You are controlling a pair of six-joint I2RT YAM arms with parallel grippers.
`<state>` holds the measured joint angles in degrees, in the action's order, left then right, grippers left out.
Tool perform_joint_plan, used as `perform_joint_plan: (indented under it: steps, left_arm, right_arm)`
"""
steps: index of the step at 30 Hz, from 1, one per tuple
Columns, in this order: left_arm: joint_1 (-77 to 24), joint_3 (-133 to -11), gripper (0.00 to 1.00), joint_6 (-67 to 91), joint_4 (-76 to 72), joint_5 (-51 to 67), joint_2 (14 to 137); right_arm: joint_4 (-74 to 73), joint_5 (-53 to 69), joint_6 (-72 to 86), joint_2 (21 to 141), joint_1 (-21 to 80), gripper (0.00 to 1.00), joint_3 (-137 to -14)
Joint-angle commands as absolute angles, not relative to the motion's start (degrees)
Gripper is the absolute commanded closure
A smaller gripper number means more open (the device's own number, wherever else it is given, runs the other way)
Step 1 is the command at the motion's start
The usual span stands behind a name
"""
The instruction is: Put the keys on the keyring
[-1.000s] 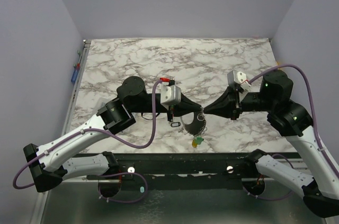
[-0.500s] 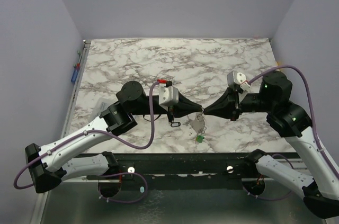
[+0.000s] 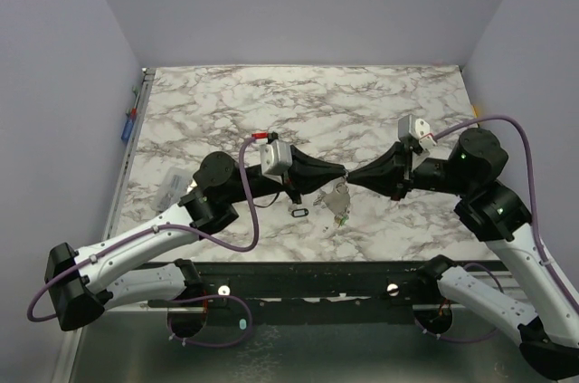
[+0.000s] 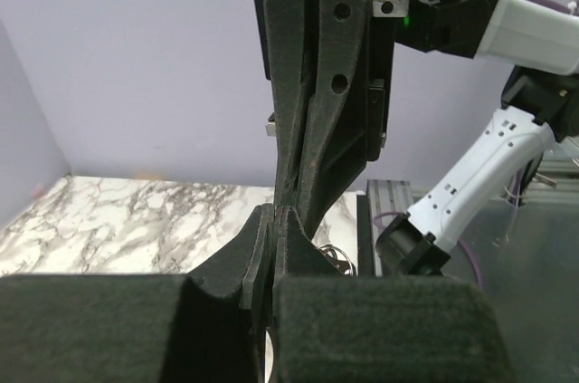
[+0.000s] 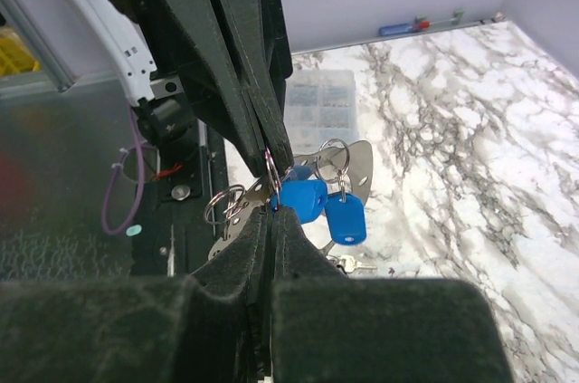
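Observation:
Next, my right gripper opens, moves back and pinches the keyring's lower edge [image 5: 278, 191] straight, because the keyring [image 5: 271, 167] slants into my right gripper's fingers next to a blue key.
My left gripper [image 3: 342, 174] and right gripper [image 3: 351, 175] meet tip to tip above the middle of the marble table [image 3: 226, 102], both shut. In the right wrist view the keyring [image 5: 270, 168] shows edge-on as a thin wire loop. The left fingers [image 5: 258, 125] pinch it from above and my right gripper [image 5: 272, 211] pinches it from below. The keys [image 5: 345, 218], two with blue heads, hang on small rings beside the tips, and a bare silver key [image 5: 351, 263] hangs lower. From above the bunch of keys [image 3: 339, 204] dangles under the tips. My left gripper [image 4: 274, 216] touches the right fingers [image 4: 317, 129].
A small black oval ring [image 3: 299, 212] lies on the table left of the bunch. A clear compartment box [image 3: 170, 186] lies by the left arm. A curved silver metal plate [image 5: 362, 161] hangs with the keys. The clear compartment box [image 5: 318, 98] sits beyond.
Both grippers have risen and moved a little away from the near edge, still tip to tip. The key bunch has moved through the air with them.

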<state>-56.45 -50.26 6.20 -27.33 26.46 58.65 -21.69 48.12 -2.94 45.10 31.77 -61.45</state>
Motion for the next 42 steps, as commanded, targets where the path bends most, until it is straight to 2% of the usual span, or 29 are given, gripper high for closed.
perform_joint_plan:
  steps: [1,16,23,25,29,32,42]
  left_arm:
    - [-56.6,-49.4,1.00,7.7,-35.3,19.6,58.7]
    - [-56.6,-48.7,1.00,8.5,-37.7,15.2,59.8]
    - [-56.6,-48.4,1.00,8.5,-38.9,14.8,60.5]
    - [-56.6,-48.5,1.00,8.5,-39.0,15.5,60.6]
    - [-56.6,-48.5,1.00,8.3,-39.0,18.9,60.4]
    - [-56.7,-48.1,1.00,8.6,-39.0,21.3,59.9]
    - [-56.6,-48.8,1.00,11.5,-39.0,29.4,59.4]
  right_arm:
    - [-18.2,44.1,-1.9,44.1,32.1,0.99,-60.0]
    - [-18.3,33.1,-4.2,40.7,32.1,0.99,-57.6]
    - [-17.1,35.3,-3.5,40.1,32.2,0.99,-56.4]
    - [-17.8,34.8,-3.7,40.0,32.2,0.93,-56.7]
    - [-19.2,27.6,-4.2,39.0,32.2,0.64,-58.2]
    - [-19.8,29.5,-5.6,38.2,32.1,0.52,-60.1]
    - [-23.5,45.7,-7.4,42.6,32.2,0.47,-66.4]
